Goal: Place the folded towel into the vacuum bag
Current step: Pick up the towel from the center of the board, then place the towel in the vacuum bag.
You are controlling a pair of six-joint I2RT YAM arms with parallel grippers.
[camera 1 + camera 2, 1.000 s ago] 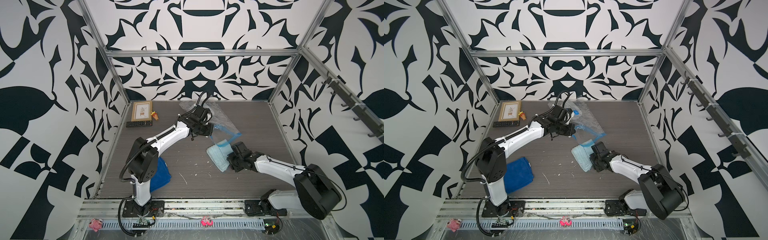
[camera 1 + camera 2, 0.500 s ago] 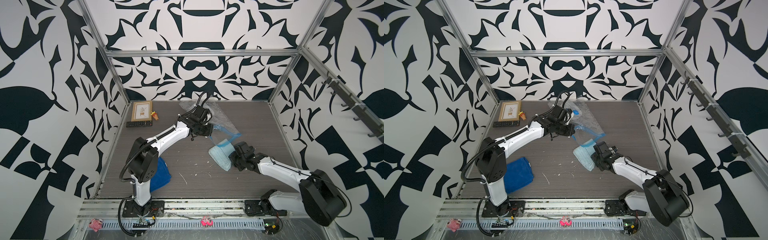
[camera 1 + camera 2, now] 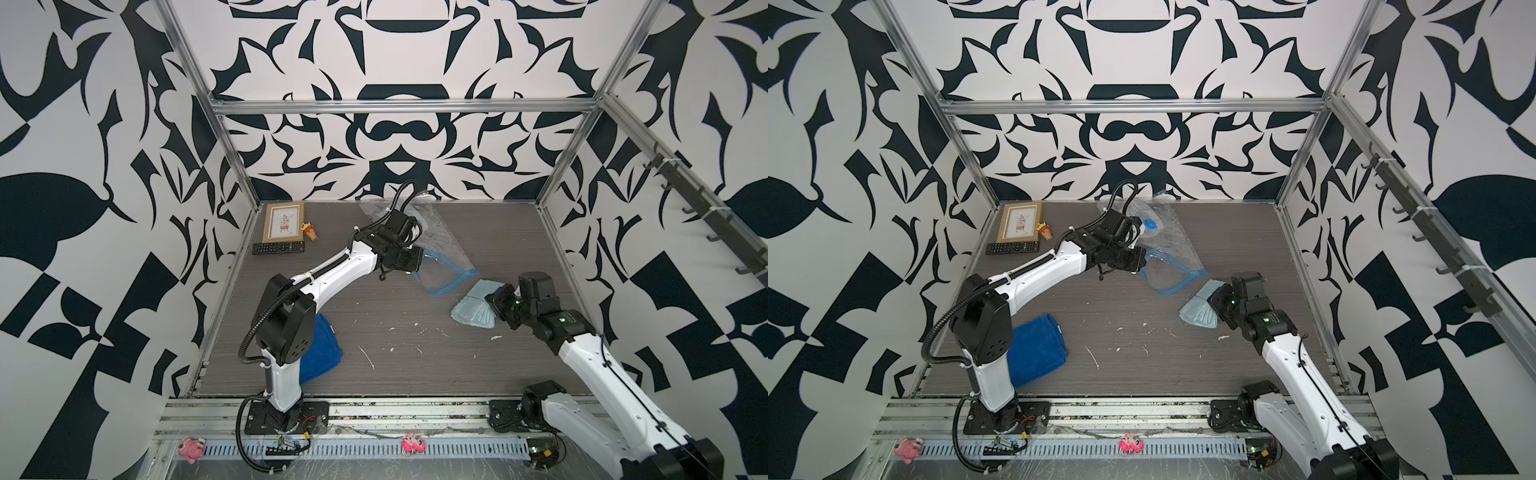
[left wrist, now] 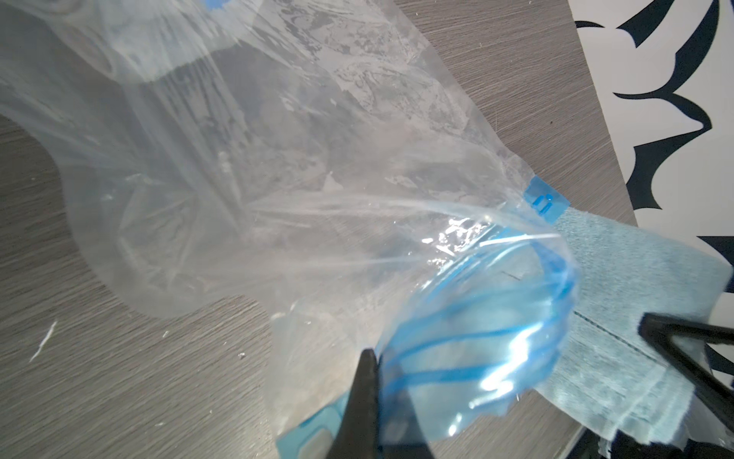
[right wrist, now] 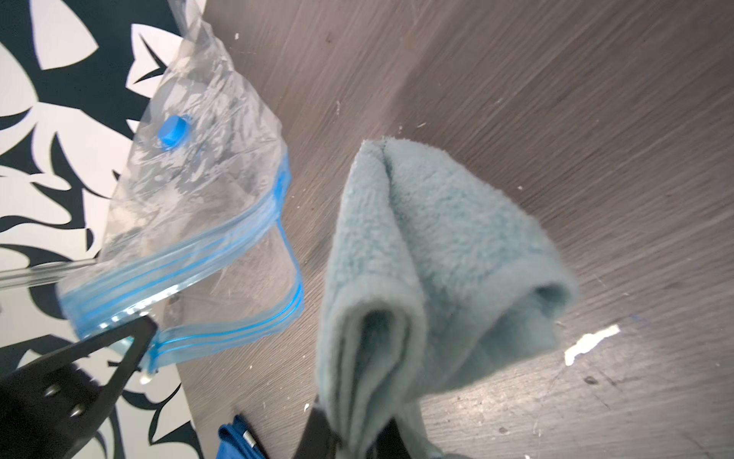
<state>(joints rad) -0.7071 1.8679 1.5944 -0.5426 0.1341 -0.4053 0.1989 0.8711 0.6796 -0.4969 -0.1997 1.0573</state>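
The folded towel hangs low, past the vacuum bag's blue corner point(image 3: 476, 272). I need to lift and turn the towel with my right gripper before I push it into the bag's opening point(image 3: 442, 273).
The vacuum bag point(image 3: 440, 237) point(image 3: 1173, 245) lies crinkled at the back middle of the table, its blue valve cap point(image 5: 173, 129) showing. My left gripper point(image 3: 422, 257) point(image 4: 379, 365) is shut on the blue zip-seal strip point(image 4: 516, 318), and it holds the mouth lifted and open. The folded towel point(image 3: 473, 305) point(image 5: 429, 258) is light blue and hangs just right of the mouth, outside the bag. My right gripper point(image 3: 494, 303) point(image 5: 353, 433) is shut on the towel's folded edge.
A dark blue cloth point(image 3: 320, 353) lies by the left arm's base. A picture frame point(image 3: 284, 222), a remote point(image 3: 277, 248) and a small toy point(image 3: 311, 232) sit at the back left. White scraps point(image 3: 365, 357) dot the table point(image 3: 374, 374).
My right gripper has closed on the towel and carried it a little to the right, away from the bag mouth. The left arm and the bag have stayed put.
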